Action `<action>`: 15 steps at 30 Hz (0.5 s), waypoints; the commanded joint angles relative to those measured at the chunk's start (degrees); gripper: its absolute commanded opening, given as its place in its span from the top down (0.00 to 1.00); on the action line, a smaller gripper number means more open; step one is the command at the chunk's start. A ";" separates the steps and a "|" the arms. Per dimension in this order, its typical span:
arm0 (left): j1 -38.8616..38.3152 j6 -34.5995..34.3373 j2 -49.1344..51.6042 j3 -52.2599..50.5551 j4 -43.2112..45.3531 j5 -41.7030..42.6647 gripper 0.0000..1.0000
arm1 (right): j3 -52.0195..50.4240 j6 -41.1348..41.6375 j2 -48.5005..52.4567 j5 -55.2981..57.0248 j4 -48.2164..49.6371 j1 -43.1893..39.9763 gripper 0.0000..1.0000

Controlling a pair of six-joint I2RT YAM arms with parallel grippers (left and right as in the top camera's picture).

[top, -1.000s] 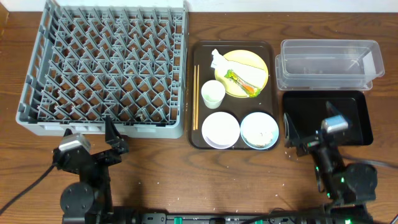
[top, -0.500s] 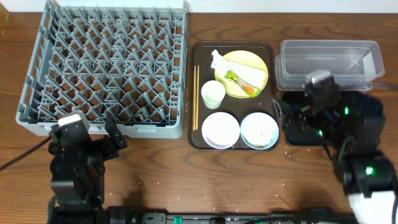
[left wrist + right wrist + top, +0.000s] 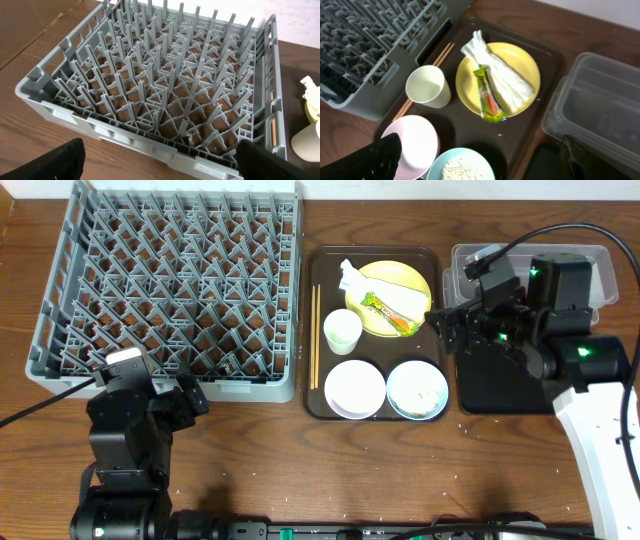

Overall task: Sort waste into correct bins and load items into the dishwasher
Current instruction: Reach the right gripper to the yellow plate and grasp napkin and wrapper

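Observation:
The wrapper (image 3: 390, 315) is resting against the white paper (image 3: 392, 295) on the yellow plate. My right gripper should keep going toward the two until its fingers close around both of them.
The grey dish rack (image 3: 170, 290) stands at the back left and fills the left wrist view (image 3: 165, 85). On the brown tray (image 3: 432, 340) a yellow plate (image 3: 415, 280) holds white paper (image 3: 355, 277) and a green-and-orange wrapper (image 3: 385, 312). A white cup (image 3: 342, 332), a white bowl (image 3: 355, 388), a light blue bowl (image 3: 417, 390) with rice (image 3: 462, 170) and chopsticks (image 3: 314, 335) also lie there. My left gripper (image 3: 150, 385) is open and empty at the rack's front edge. My right gripper (image 3: 452, 328) is open and empty above the brown tray's right edge.
The clear tub (image 3: 530, 280) sits at the back right, with the black tray (image 3: 510, 385) in front of it under my right arm. A cable runs from the right arm over the tub. Bare wood lies along the table's front.
My right arm has risen from the front right and swung back and left over the black tray to the brown tray's edge. My left arm has edged toward the rack.

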 commanded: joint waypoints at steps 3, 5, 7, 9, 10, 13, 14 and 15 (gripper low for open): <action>0.24 -0.33 0.15 1.29 -0.24 0.15 0.02 | 0.87 -0.83 2.01 -4.44 2.01 0.55 0.01; 0.24 -0.81 0.15 1.29 -0.63 0.20 0.02 | 0.87 -1.38 2.45 -4.33 2.86 0.55 0.01; 0.26 -0.79 0.15 1.29 -1.03 1.31 0.02 | 0.87 -1.70 2.67 -3.61 3.52 0.55 0.01; 0.26 -0.79 0.15 1.29 -0.96 3.37 0.02 | 0.87 -1.77 2.78 -1.49 4.07 0.96 0.01; 0.26 -0.76 0.15 1.29 -0.81 4.68 0.02 | 0.90 -2.12 2.78 0.90 4.37 1.92 0.01; 0.26 -0.76 0.26 1.31 -0.55 6.01 0.02 | 0.94 -2.56 2.80 4.55 5.22 4.20 0.01; 0.26 -0.79 0.35 1.31 -0.48 6.27 0.02 | 0.96 -2.64 2.89 5.73 5.49 4.96 0.01; 0.26 -0.81 0.44 1.31 -0.46 6.34 0.02 | 1.07 -3.21 3.10 6.78 5.66 5.73 0.01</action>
